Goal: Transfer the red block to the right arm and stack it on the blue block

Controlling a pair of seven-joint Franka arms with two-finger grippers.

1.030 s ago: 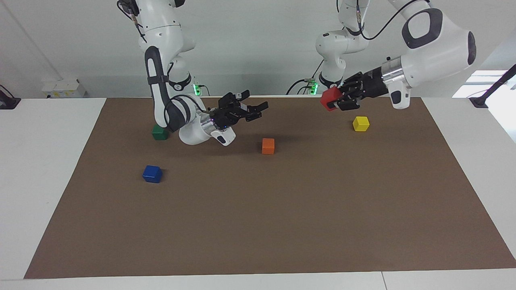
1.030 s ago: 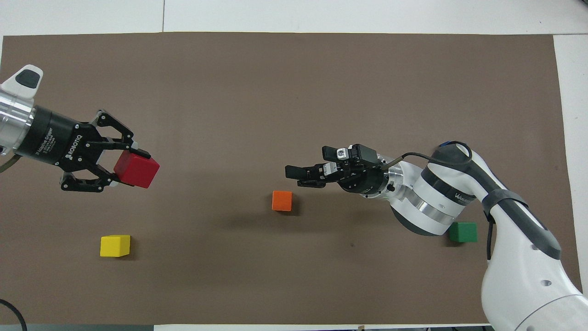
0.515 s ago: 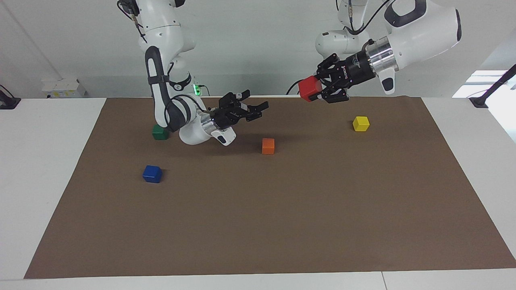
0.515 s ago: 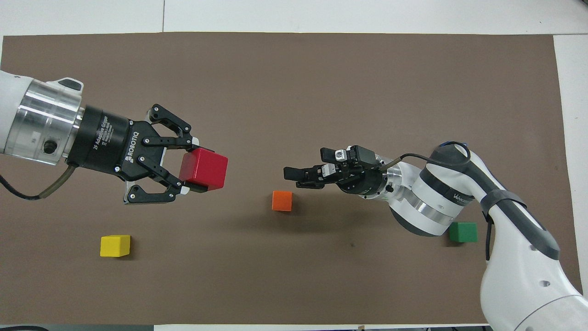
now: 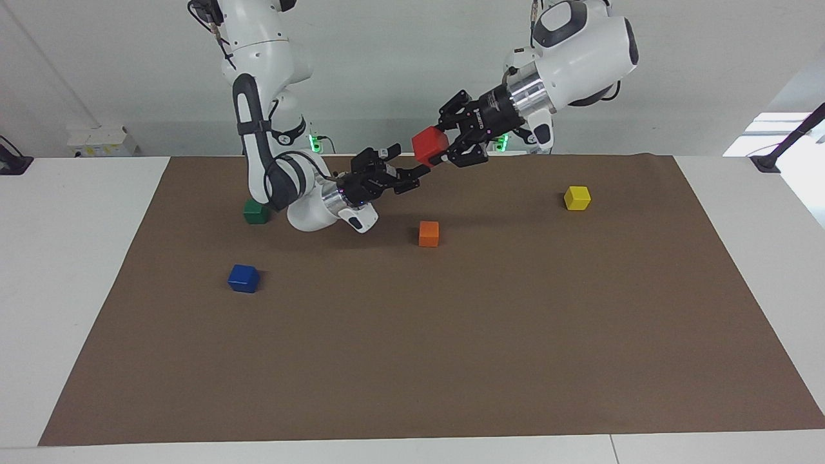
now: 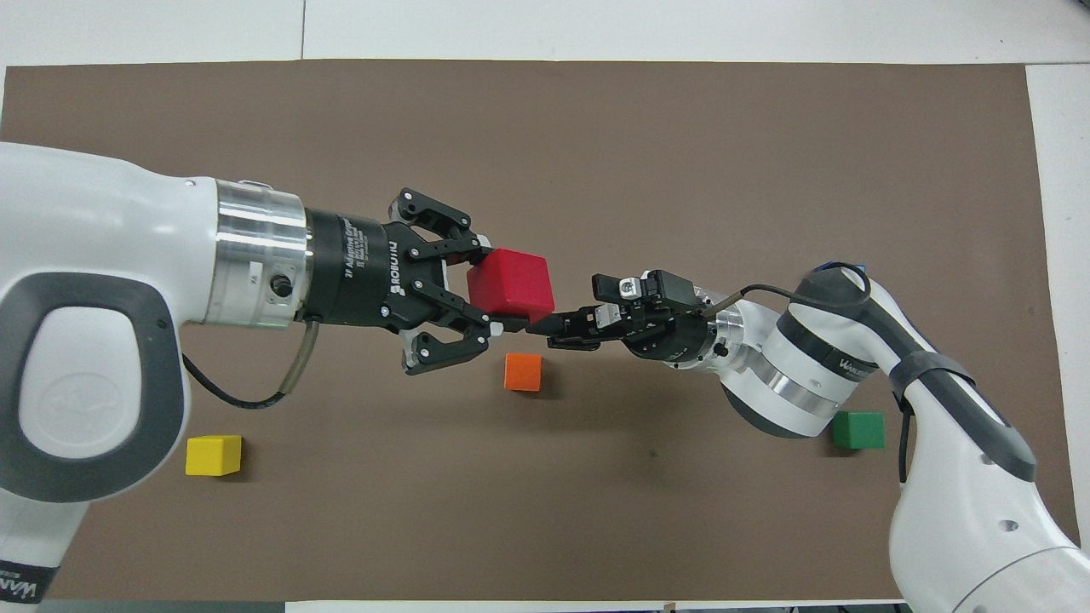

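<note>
The robot's right gripper should close on the red block's free side (image 6: 542,290) before its left gripper opens, since the blue block (image 5: 243,279) is far from the left gripper.
My left gripper (image 5: 439,150) is shut on the red block (image 5: 430,146) and holds it in the air over the mat, above the orange cube. It also shows in the overhead view (image 6: 490,286), with the red block (image 6: 511,283) in it. My right gripper (image 5: 405,162) is open, also in the air, its fingertips pointing at the block and just short of it; it shows in the overhead view (image 6: 566,304) too. I cannot tell if they touch. The blue block (image 5: 243,278) sits on the mat toward the right arm's end; the right arm hides it in the overhead view.
An orange cube (image 5: 428,233) lies on the brown mat (image 5: 451,354) under the two grippers. A green cube (image 5: 256,211) sits by the right arm's elbow, nearer to the robots than the blue block. A yellow cube (image 5: 577,198) lies toward the left arm's end.
My left gripper has carried the red block up and across from over the yellow cube's area to the right gripper's fingertips. The right arm has stayed nearly still.
</note>
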